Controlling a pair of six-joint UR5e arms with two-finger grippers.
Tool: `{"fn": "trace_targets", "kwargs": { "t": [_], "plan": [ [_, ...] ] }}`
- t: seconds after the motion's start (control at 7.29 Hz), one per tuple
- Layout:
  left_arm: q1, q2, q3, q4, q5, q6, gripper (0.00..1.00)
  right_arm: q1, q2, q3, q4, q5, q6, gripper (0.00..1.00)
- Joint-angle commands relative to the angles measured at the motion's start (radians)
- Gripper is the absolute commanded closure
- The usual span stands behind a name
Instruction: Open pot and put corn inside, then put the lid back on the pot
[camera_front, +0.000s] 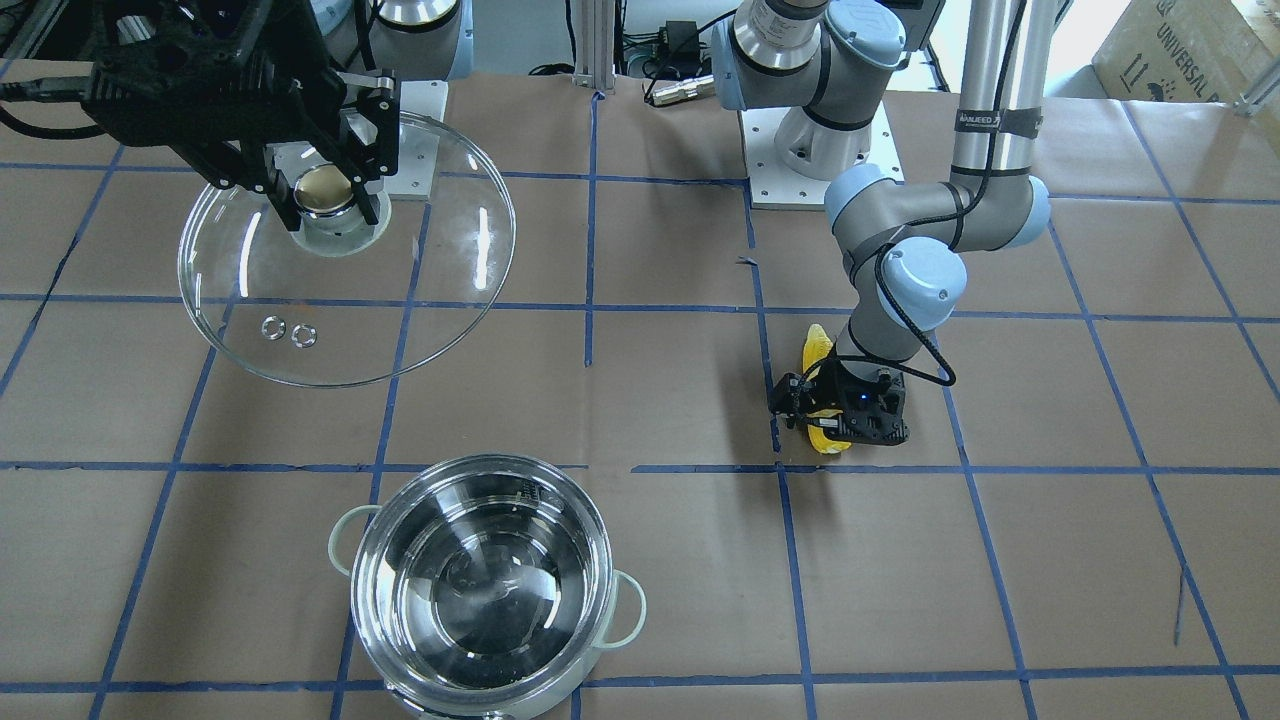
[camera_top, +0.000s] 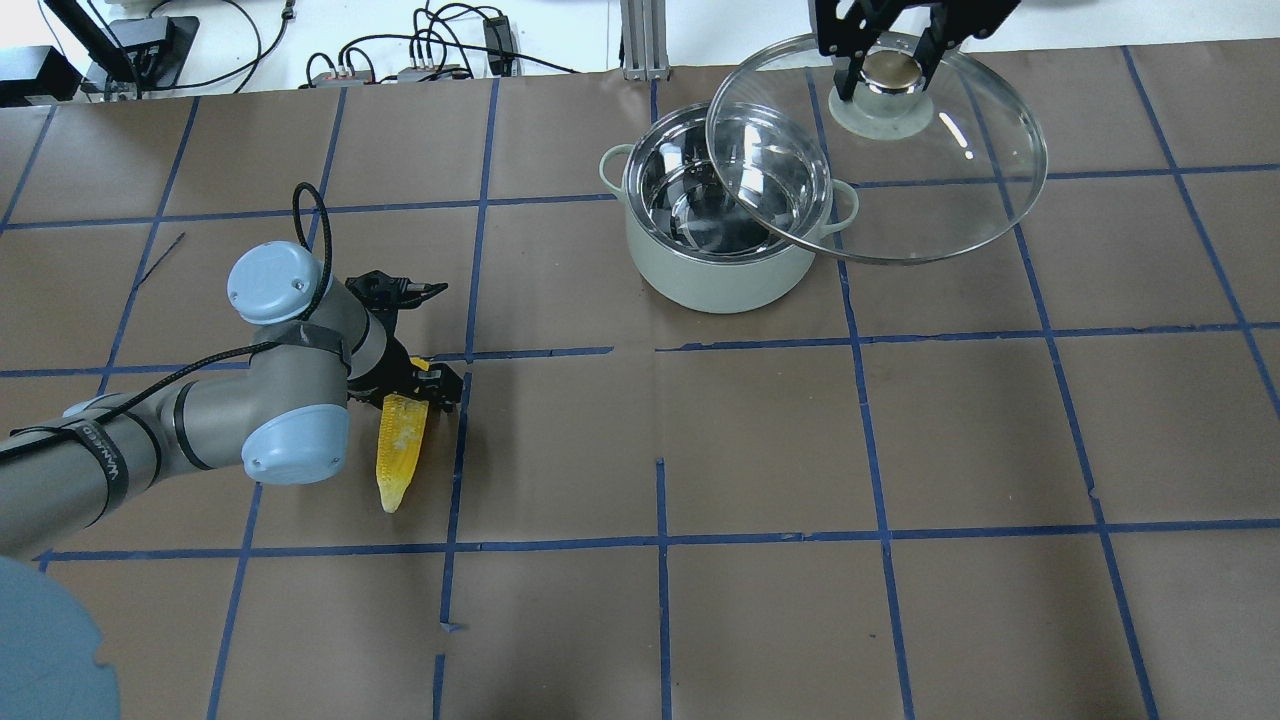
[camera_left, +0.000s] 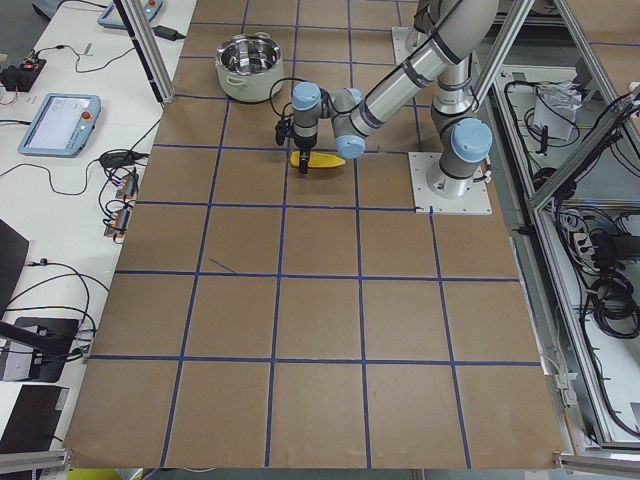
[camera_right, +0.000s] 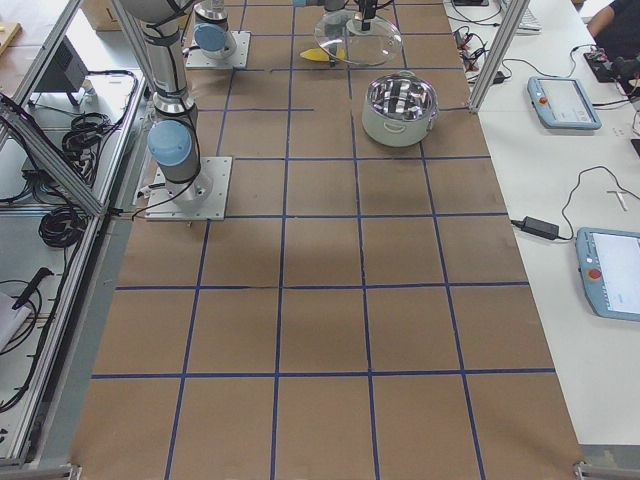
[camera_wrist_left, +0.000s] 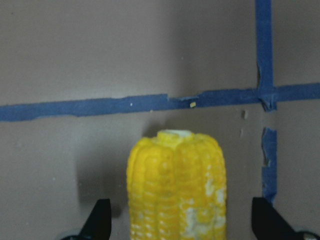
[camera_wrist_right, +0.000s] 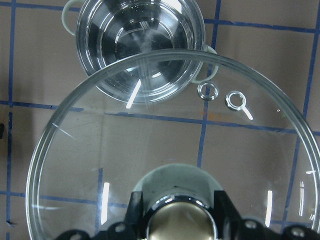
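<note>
The steel pot's wide opening (camera_front: 483, 586) is bigger across than the yellow corn (camera_front: 818, 347) is long, so the corn will fit inside lying flat when the robot lowers it in.
The steel pot (camera_front: 400, 600) stands uncovered and empty on the table; it also shows in the overhead view (camera_top: 715, 280). My right gripper (camera_front: 325, 195) is shut on the knob of the glass lid (camera_front: 400, 300) and holds it in the air, beside the pot and toward the robot's base. In the overhead view the lid (camera_top: 950, 200) overlaps the pot's rim. The yellow corn (camera_top: 400, 450) lies flat on the table. My left gripper (camera_wrist_left: 177, 225) is open and straddles the corn's thick end (camera_wrist_left: 175, 190), with gaps on both sides of it.
The table is covered in brown paper with a blue tape grid (camera_top: 660, 350). The two arm bases (camera_front: 810, 150) stand at the robot's edge. Tablets and cables (camera_left: 60, 120) lie on a white bench past the table's edge opposite the arm bases.
</note>
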Motion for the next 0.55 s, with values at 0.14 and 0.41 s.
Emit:
{"fn": "trace_targets", "kwargs": {
  "t": [0.14, 0.41],
  "plan": [
    [-0.003, 0.025, -0.002, -0.014, 0.010, -0.010, 0.71, -0.015, -0.112, 0.202, -0.130, 0.000, -0.006, 0.67],
    [0.001, 0.126, 0.016, -0.145, 0.018, -0.010, 0.79, -0.049, -0.161, 0.282, -0.127, -0.007, -0.017, 0.67]
  ]
}}
